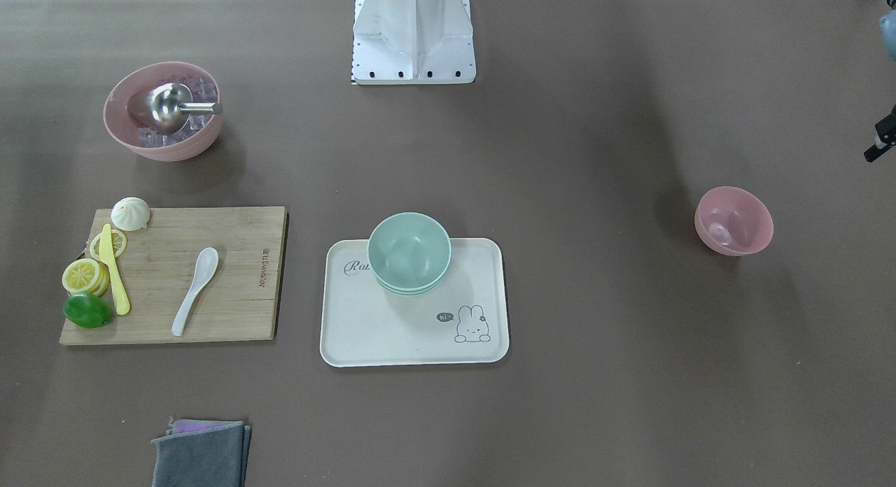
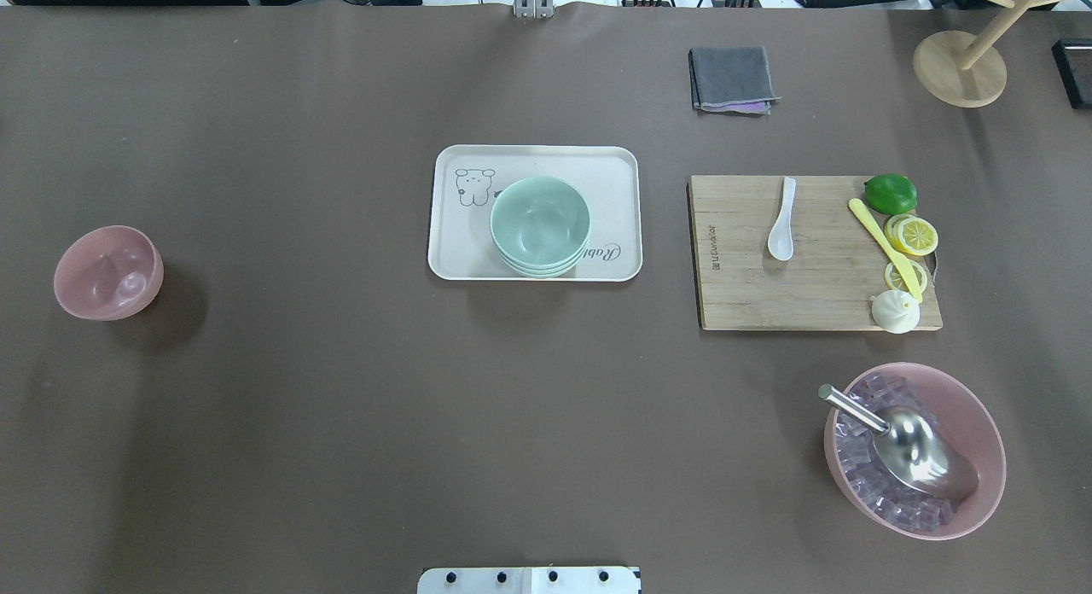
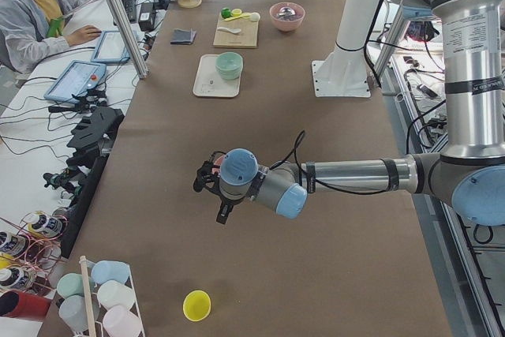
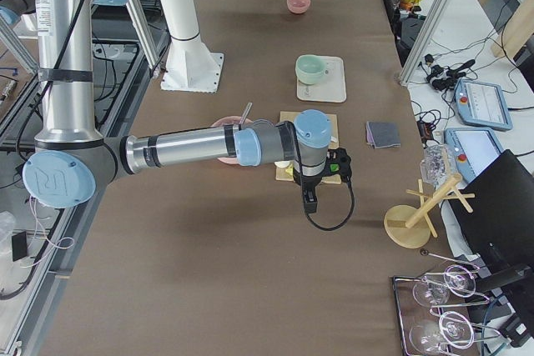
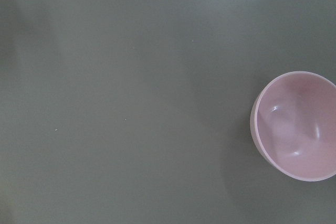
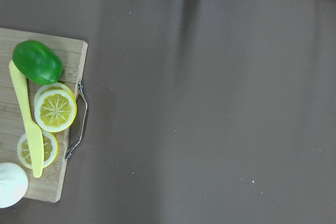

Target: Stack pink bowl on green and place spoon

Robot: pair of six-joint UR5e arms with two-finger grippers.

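My gripper is going to lower the small pink bowl. The green bowls' rims are close together, so the pink bowl will nest deep, with just a narrow part of it still showing.
A small pink bowl stands alone on the brown table at the robot's left; it also shows at the right edge of the left wrist view. A stack of green bowls sits on a white tray at the table's middle. A white spoon lies on the wooden cutting board. My left gripper hangs above the table near the pink bowl. My right gripper hangs past the board's outer end. I cannot tell whether either is open or shut.
A large pink bowl holds ice cubes and a metal scoop. The cutting board also carries a lime, lemon slices, a yellow knife and a white bun. A grey cloth and a wooden stand lie at the far side.
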